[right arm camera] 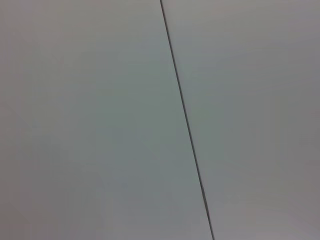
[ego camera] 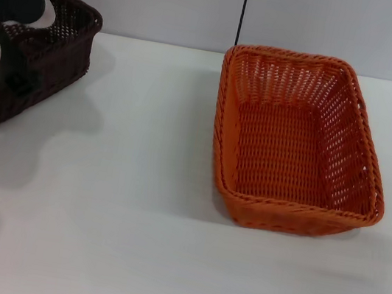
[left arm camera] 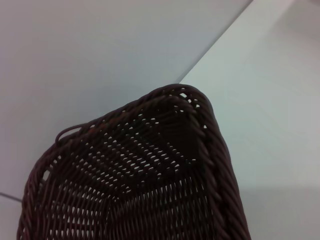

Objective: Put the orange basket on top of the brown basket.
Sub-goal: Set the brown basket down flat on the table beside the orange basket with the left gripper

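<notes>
My left gripper keeps moving the brown basket by its near side until the brown basket stands close beside the orange basket (ego camera: pixel 200 114), because the white table (ego camera: pixel 147 124) is open between them.
The orange basket (ego camera: pixel 298 141) stands upright and empty on the white table at the right of the head view. The brown basket (ego camera: pixel 42 55) is at the far left by the back wall, partly cut off by the edge of the view. My left arm reaches down over it, and my left gripper (ego camera: pixel 15 76) is at its near long wall. The left wrist view looks into the brown basket (left arm camera: pixel 150 180) from close above one of its corners. My right gripper is out of view.
The white table (ego camera: pixel 134 204) stretches between the two baskets and toward me. A pale wall with a dark vertical seam (ego camera: pixel 243 9) stands behind the table. The right wrist view shows only that wall and the seam (right arm camera: pixel 185 115).
</notes>
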`<action>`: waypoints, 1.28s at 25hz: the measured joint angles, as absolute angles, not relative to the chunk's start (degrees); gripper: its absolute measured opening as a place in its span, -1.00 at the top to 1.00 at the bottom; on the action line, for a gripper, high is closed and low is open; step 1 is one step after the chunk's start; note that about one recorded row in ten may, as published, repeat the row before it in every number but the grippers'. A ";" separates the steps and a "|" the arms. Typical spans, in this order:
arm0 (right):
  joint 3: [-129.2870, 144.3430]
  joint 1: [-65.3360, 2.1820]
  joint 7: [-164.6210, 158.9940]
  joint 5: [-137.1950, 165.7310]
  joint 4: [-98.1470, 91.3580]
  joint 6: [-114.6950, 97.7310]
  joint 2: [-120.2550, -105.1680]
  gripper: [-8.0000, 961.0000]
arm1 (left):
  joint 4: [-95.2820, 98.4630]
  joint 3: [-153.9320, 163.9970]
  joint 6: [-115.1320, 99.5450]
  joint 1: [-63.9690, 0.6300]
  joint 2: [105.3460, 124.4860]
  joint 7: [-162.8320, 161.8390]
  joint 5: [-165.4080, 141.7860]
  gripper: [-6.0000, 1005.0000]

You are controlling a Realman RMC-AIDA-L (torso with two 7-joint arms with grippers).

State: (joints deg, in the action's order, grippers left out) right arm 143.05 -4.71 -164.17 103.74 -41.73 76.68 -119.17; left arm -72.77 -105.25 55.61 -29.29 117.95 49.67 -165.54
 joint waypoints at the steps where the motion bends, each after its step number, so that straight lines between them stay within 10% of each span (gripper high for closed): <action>1: 143.03 -4.69 -164.17 103.75 -41.73 76.76 -119.17 -0.44 | -72.77 -105.25 55.61 -29.29 117.95 49.67 -165.54 0.57; 12: 142.66 -4.73 -164.17 103.78 -41.84 77.08 -119.11 -0.44 | -94.16 -96.15 64.66 -19.14 117.87 54.47 -165.51 0.62; 32: 142.45 -5.45 -164.38 103.44 -40.47 76.88 -118.91 -0.44 | -96.51 -82.12 66.98 -20.32 118.29 55.86 -162.13 0.62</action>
